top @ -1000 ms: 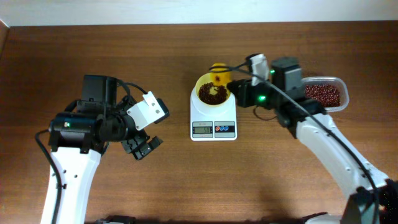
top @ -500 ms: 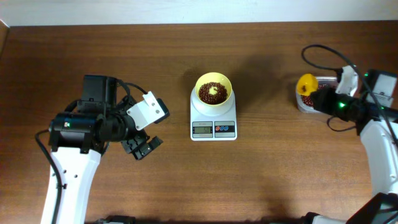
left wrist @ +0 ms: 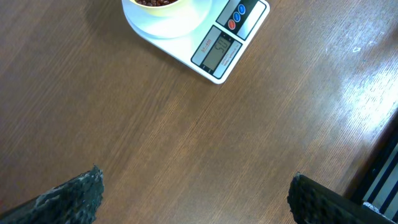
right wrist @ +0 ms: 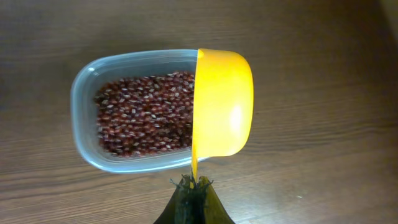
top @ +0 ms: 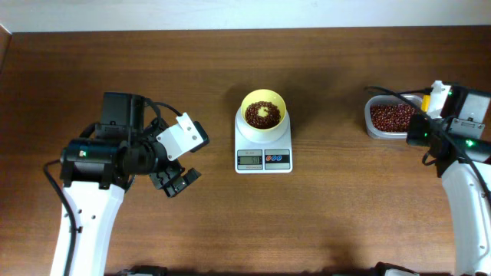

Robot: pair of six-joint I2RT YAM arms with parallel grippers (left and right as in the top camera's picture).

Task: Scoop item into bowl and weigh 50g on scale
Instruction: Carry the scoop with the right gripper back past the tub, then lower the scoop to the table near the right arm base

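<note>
The scale's display (left wrist: 216, 52) shows 50, so the robot's right gripper should take the yellow scoop away from the clear tub and put it down on the open wood (top: 355, 182).
The pale-yellow bowl (top: 264, 115) stands on the white scale (top: 263, 159) at the table's middle, with reddish-brown beans (top: 262, 114) in it. More beans (right wrist: 143, 115) fill the clear tub (top: 393, 117) at the right. My right gripper (right wrist: 194, 183) is shut on the thin handle of the yellow scoop (right wrist: 222, 102). The scoop is turned on its side over the tub's right end, with its inside hidden. In the overhead view this gripper (top: 422, 113) is at the tub's right edge. My left gripper (left wrist: 196, 193) is open and empty over bare table, left of the scale (left wrist: 217, 50).
The clear tub's base stands on the wooden table near its right edge. The left arm's body (top: 115, 149) hangs over the table's left part. The table's back edge runs along the top of the overhead view.
My right arm has carried the yellow scoop from over the bowl on the scale to the right, back to the tub. The left arm has not moved.
</note>
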